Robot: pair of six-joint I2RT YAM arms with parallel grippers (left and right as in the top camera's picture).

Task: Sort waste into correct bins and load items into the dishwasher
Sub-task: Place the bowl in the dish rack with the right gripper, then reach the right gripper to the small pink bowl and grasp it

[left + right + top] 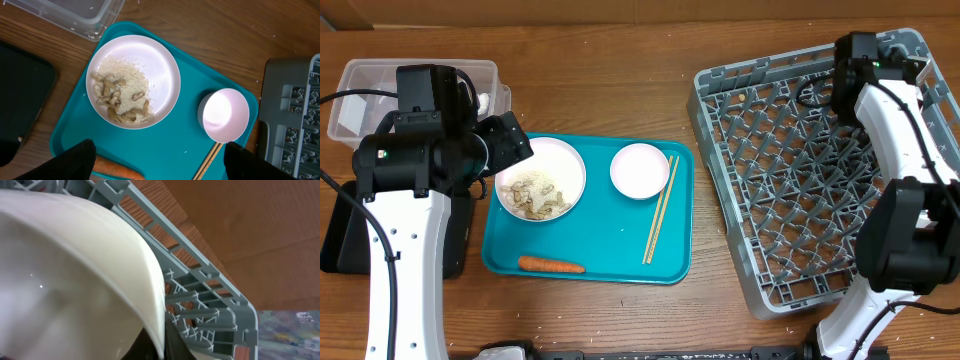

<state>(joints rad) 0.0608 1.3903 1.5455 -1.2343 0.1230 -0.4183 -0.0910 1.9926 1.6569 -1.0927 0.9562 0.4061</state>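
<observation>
My right gripper has the white dish's rim point(141, 286) in its fingers above free pegs of the grey dish rack point(820, 135), so it should go on lowering and let go there.
A white bowl point(540, 180) holding beige food scraps with rice point(120, 97) sits on the left of the teal tray point(610, 250). A small white cup point(640, 170), the chopsticks point(660, 210) and an orange carrot point(550, 265) also lie on the tray. My left gripper point(160, 165) is open and empty high above the tray's back left corner point(515, 138). My right gripper point(166, 339) is shut on the rim of a white dish point(75, 280) at the far right corner of the grey dish rack point(790, 180). In the overhead view that dish is hidden by the arm point(855, 65).
A clear plastic tub point(410, 85) stands at the back left and a black tray point(345, 245) lies at the left edge, partly under my left arm. The rack's lattice floor and pegs point(200, 297) are close beside the held dish.
</observation>
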